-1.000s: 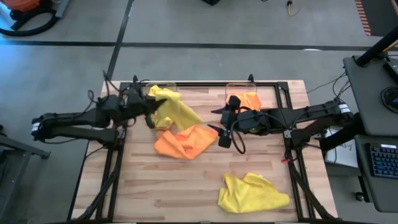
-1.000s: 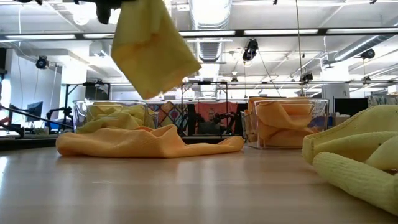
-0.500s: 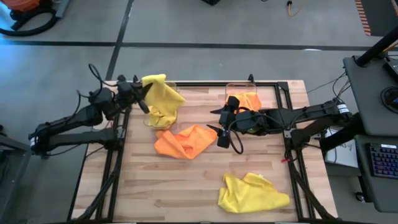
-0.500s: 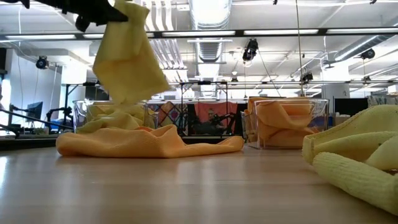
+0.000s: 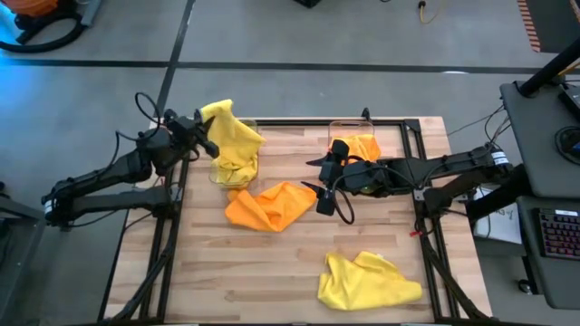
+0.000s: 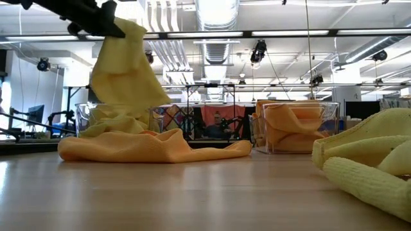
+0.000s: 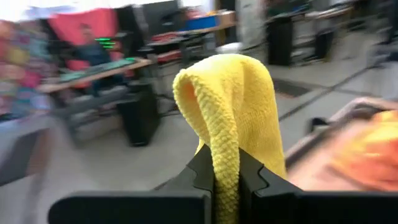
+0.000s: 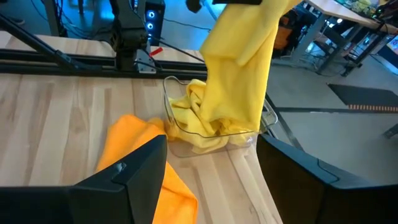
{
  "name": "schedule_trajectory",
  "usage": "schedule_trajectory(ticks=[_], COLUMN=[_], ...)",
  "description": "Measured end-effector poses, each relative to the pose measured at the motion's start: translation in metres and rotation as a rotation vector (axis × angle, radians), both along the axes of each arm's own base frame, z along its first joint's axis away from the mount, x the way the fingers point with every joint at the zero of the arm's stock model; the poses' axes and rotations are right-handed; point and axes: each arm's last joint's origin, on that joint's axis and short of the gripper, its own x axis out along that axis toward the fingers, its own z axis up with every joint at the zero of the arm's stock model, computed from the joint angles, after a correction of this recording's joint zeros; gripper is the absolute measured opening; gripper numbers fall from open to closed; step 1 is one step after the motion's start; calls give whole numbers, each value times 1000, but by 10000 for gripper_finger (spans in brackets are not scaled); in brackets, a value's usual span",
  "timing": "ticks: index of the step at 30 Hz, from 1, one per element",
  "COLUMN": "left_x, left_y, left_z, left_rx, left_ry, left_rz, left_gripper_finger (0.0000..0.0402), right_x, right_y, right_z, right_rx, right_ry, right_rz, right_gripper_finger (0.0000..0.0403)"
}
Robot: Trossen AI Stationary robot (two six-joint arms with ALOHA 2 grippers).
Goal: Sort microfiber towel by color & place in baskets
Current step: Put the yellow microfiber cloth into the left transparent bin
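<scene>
The yellow towel's upper part [image 5: 221, 112] sticks up high above the basket, so the robot's left gripper should move outward, tilt down and lower it onto the yellow cloth [image 5: 237, 170].
My left gripper [image 5: 205, 132] is shut on a yellow towel [image 5: 236, 145] above the left clear basket [image 5: 217, 174] at the table's far left. That basket holds more yellow cloth [image 8: 193, 102]. The right basket [image 5: 337, 129] holds orange towels [image 6: 292, 125]. An orange towel [image 5: 270, 205] lies crumpled on the table between the baskets. Another yellow towel [image 5: 367, 279] lies near the front right. My right gripper [image 5: 330, 177] stands open above the table's middle, beside the right basket, with nothing between its fingers. My left gripper pinches a bunched fold [image 7: 225, 163] of the yellow towel between its two fingers [image 7: 200, 177]. The fingers lie level and come from the table's left side. The towel loops up over the fingers and hangs slack below them; its lower end [image 8: 229, 121] reaches down into the left basket.
Black frame rails [image 5: 299, 121] run along the table's far and side edges. Bare wood [image 5: 254, 272] lies at the front left and middle. The room beyond holds desks, screens and a seated person [image 6: 220, 122].
My left gripper has swung toward the table's far left corner, turning as it went and staying shut. It has carried the yellow towel from above the orange towel to above the left basket. The towel's lower end now hangs into that basket.
</scene>
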Motion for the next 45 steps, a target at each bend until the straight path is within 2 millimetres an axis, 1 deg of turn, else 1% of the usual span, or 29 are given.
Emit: schedule_trajectory(ticks=[4,9,11,16,22,29,34,38,45], left_x=[-4,-2,2,18,32,42,46,46,46], left_y=[1,2,3,7,12,13,10,8,5], left_z=[1,6,3,-10,-20,-27,-27,-29,-39], left_rx=[11,-3,-21,-122,-205,-291,-347,-376,-489], left_ry=[58,63,65,72,53,24,3,24,83], left_rz=[107,114,107,18,32,-65,-214,-263,-338], left_gripper_finger=[0,0,0,0,0,0,0,0,0], right_x=[0,0,0,0,0,0,0,0,0], right_y=[0,0,0,0,0,0,0,0,0], right_z=[0,0,0,-2,-9,-13,-13,-13,-13], right_rx=[0,0,0,-1,4,3,2,2,2], right_ry=[0,0,0,6,25,35,35,35,35], right_rz=[0,0,0,0,-4,-4,-4,-3,-4], right_gripper_finger=[244,244,244,244,244,244,244,244,244])
